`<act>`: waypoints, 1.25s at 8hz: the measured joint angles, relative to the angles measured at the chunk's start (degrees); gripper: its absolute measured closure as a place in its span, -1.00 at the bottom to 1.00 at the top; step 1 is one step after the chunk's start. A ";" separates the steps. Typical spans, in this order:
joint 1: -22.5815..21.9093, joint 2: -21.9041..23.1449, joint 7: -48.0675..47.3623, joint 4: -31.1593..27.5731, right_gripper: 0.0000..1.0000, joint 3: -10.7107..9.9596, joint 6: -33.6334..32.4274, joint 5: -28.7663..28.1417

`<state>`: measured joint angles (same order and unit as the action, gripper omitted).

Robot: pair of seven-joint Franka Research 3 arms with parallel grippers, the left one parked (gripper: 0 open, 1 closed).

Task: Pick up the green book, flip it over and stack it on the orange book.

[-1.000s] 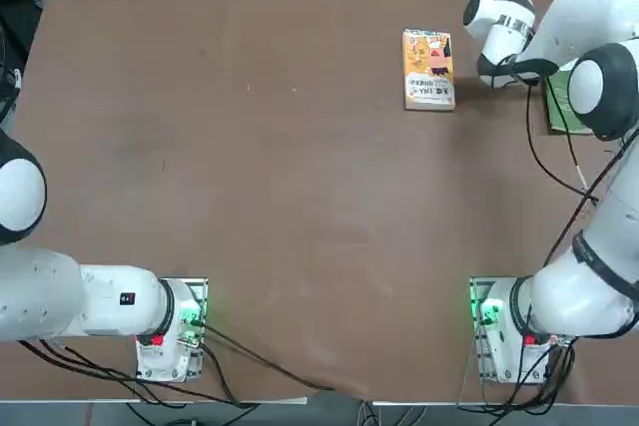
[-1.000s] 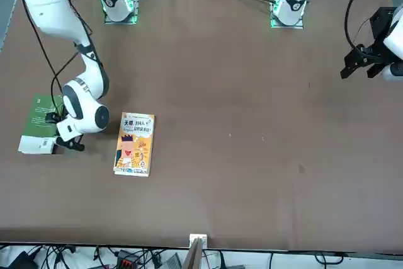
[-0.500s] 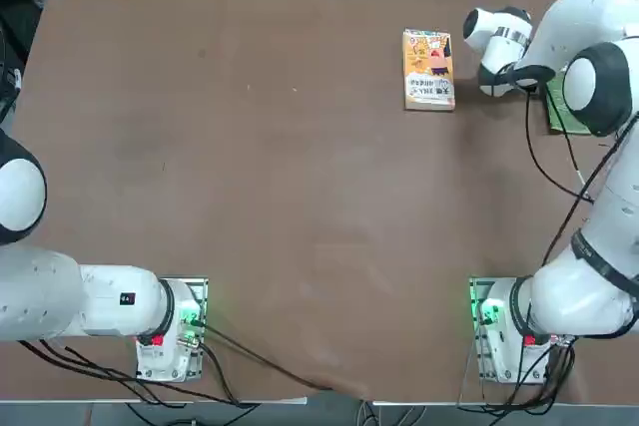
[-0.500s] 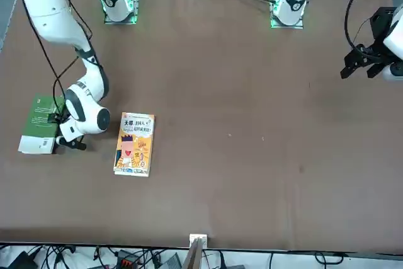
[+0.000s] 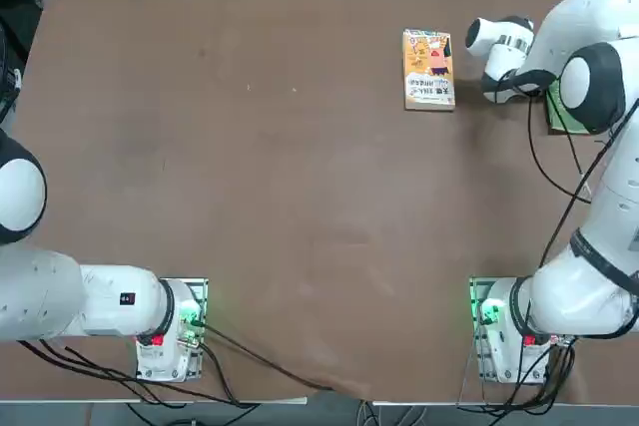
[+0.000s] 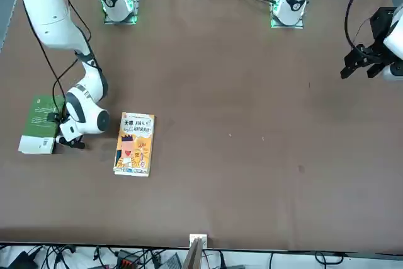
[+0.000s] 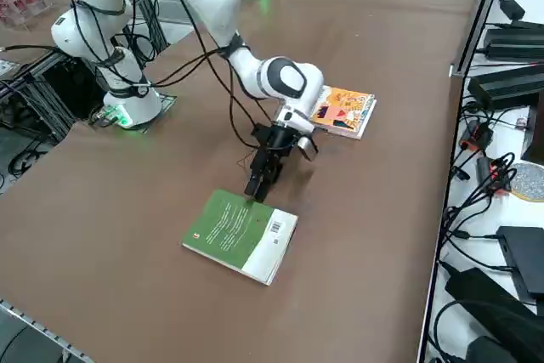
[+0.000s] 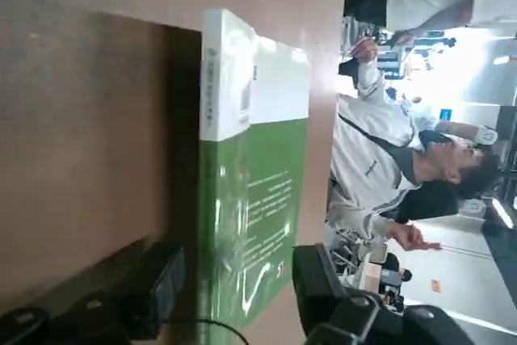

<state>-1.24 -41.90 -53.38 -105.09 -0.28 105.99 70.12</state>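
My gripper will uncover a marker hidden beneath the green book when it lifts that book, because dark shadow [image 8: 182, 135] lies under the green book's raised spine [image 8: 214, 151].
The green book [image 7: 240, 234] lies flat near the table's right edge, green cover up with a white band at one end; it also shows as the green book [image 6: 41, 124] and the green book [image 8: 250, 175]. In the top view my arm hides most of the green book [image 5: 557, 112]. My right gripper [image 7: 256, 186] is low at the book's long side facing the orange book. The right gripper [image 8: 238, 288] is open, one finger on each side of the book's edge. The orange book [image 5: 428, 69] lies flat, cover up, a hand's width away; it shows too as the orange book [image 6: 134, 144].
The brown table [image 5: 250, 167] stretches wide to the left of the books. The table's edge [image 7: 127, 329] runs close behind the green book. Cables and black power bricks [image 7: 510, 40] lie on a shelf beyond the far edge. A person in a white jacket [image 8: 371, 151] stands beyond the table.
My right gripper has slid toward the green book's edge and now has its fingers on either side of it. Neither book has moved.
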 joint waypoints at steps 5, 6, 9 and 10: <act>0.26 -1.81 -0.30 0.55 -0.52 -0.71 0.02 1.28; 0.27 -1.99 -0.31 0.78 -0.49 -0.99 0.02 1.31; 0.28 -2.12 -0.31 0.85 -0.38 -1.33 0.02 1.33; 0.27 -2.12 -0.31 0.89 -0.22 -1.33 0.02 1.33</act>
<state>-0.97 -44.03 -53.69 -104.21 -1.61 106.01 71.45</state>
